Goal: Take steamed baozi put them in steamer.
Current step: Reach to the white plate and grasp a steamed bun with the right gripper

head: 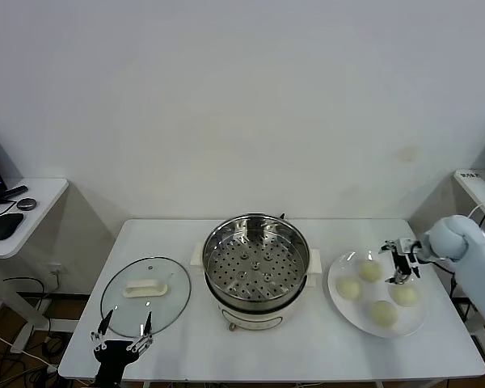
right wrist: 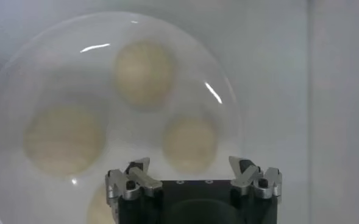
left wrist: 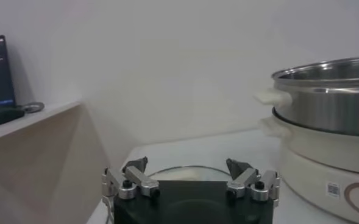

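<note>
I see the back baozi (right wrist: pixel 191 144) centred ahead of my right gripper's open fingers, so I go on approaching that baozi (head: pixel 369 270) until they straddle its sides before I close them.
The steamer (head: pixel 256 271), a shiny steel pot with a perforated tray on a white base, stands mid-table with nothing in it. Several cream-white baozi (head: pixel 370 270) (head: pixel 348 288) (head: pixel 403 295) lie on a white plate (head: pixel 352 319) to its right. My right gripper (head: pixel 400 261) hovers open over the plate's far side, between the back baozi and the right one, holding nothing. In the right wrist view that gripper (right wrist: pixel 189 163) stands above a baozi (right wrist: pixel 190 143), with others (right wrist: pixel 144 73) (right wrist: pixel 63 140) beyond. My left gripper (head: pixel 123 327) waits open at the table's front left.
A glass lid (head: pixel 145 295) with a white handle lies left of the steamer, just beyond the left gripper (left wrist: pixel 186 164); its rim (left wrist: pixel 167 173) and the steamer (left wrist: pixel 331 103) show in the left wrist view. A side desk (head: pixel 24 210) stands at far left, a white shelf (head: pixel 478 186) at far right.
</note>
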You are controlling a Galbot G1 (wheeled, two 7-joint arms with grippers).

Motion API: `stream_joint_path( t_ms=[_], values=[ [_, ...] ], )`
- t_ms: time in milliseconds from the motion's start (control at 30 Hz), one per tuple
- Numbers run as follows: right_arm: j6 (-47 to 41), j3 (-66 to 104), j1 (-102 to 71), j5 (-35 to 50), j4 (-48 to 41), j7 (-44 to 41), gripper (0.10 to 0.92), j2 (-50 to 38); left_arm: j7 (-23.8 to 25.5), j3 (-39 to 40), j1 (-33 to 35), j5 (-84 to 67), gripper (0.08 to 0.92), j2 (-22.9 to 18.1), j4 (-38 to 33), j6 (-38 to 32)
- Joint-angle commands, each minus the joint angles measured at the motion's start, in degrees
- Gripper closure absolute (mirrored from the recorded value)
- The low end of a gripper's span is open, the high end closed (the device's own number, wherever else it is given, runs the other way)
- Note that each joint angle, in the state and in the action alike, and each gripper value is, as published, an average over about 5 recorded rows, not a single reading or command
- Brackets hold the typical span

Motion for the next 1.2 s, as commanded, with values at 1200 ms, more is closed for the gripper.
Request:
stream_joint_path(
  t_ms=[1200],
  values=[
    [-1.98,-6.92,5.89,-4.11,-11.93,0.3,0.503,9.16,-0.19,-1.13,0.97,0.13,0.177,-0.33,-1.23,-0.65]
  ],
)
